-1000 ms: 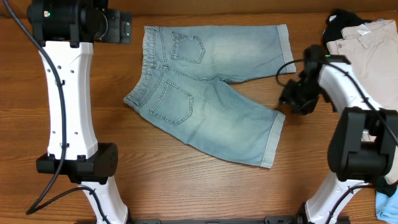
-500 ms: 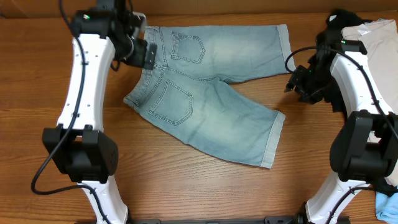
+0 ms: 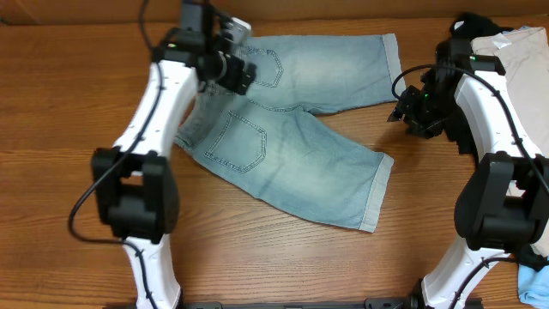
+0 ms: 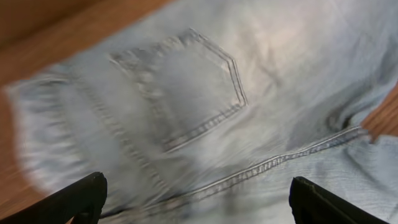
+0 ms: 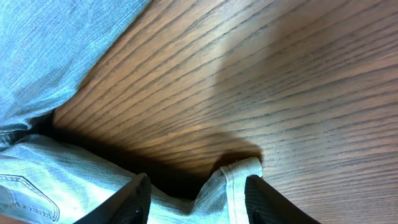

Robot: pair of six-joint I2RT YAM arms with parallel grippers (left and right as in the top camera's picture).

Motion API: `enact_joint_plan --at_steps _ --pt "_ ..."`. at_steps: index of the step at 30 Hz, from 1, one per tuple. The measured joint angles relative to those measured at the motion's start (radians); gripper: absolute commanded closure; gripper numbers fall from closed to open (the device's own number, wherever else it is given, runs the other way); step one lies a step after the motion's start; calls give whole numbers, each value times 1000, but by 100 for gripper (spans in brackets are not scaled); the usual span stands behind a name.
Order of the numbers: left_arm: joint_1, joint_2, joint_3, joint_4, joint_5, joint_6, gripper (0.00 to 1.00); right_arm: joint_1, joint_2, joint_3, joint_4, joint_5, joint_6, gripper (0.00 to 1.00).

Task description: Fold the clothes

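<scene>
The lower leg (image 3: pixel 326 182) points off at an angle from the upper leg, so my right gripper should straighten the lower leg's cuff and my left gripper should go to the waistband's lower corner.
The light-blue denim shorts (image 3: pixel 300 146) lie flat, back pockets up, waistband at the left and legs spread to the right. My left gripper (image 3: pixel 233 70) hovers open over the upper back pocket; the left wrist view shows that pocket and the seat seam (image 4: pixel 205 93) between my wide-apart fingers (image 4: pixel 199 202). My right gripper (image 3: pixel 405 110) is over the upper corner of the lower leg's cuff. In the right wrist view its fingers (image 5: pixel 198 199) are open, with a raised corner of the hem (image 5: pixel 239 177) between them.
Beige trousers (image 3: pixel 515 60) and a black garment (image 3: pixel 467 30) are piled at the back right corner. A pale blue item (image 3: pixel 533 279) lies at the front right edge. Bare wood (image 5: pixel 280 74) lies between the two legs.
My left arm swung from the table's far left to over the shorts' upper back pocket. My right gripper moved slightly toward the back, still near the lower leg's hem corner.
</scene>
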Motion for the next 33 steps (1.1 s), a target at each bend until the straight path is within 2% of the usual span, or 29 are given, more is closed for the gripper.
enact_joint_plan --at_steps 4,12,18,27,32,33 --pt "-36 101 -2 -25 -82 -29 5 0 0 0 1 0 -1 44" --pt "-11 174 -8 -115 -220 -216 0 0 0 0 -2 0 -22 37" --pt "24 174 -12 -210 -245 -310 0 8 0 0 -7 0 -27 36" --pt "89 174 -19 -374 -248 -346 0 121 0 -2 -21 51 -10 38" --pt "116 174 -23 -468 -254 -351 0 163 0 -45 -50 109 32 55" --pt "120 174 -24 -486 -255 -354 0 164 0 -66 -56 114 42 64"
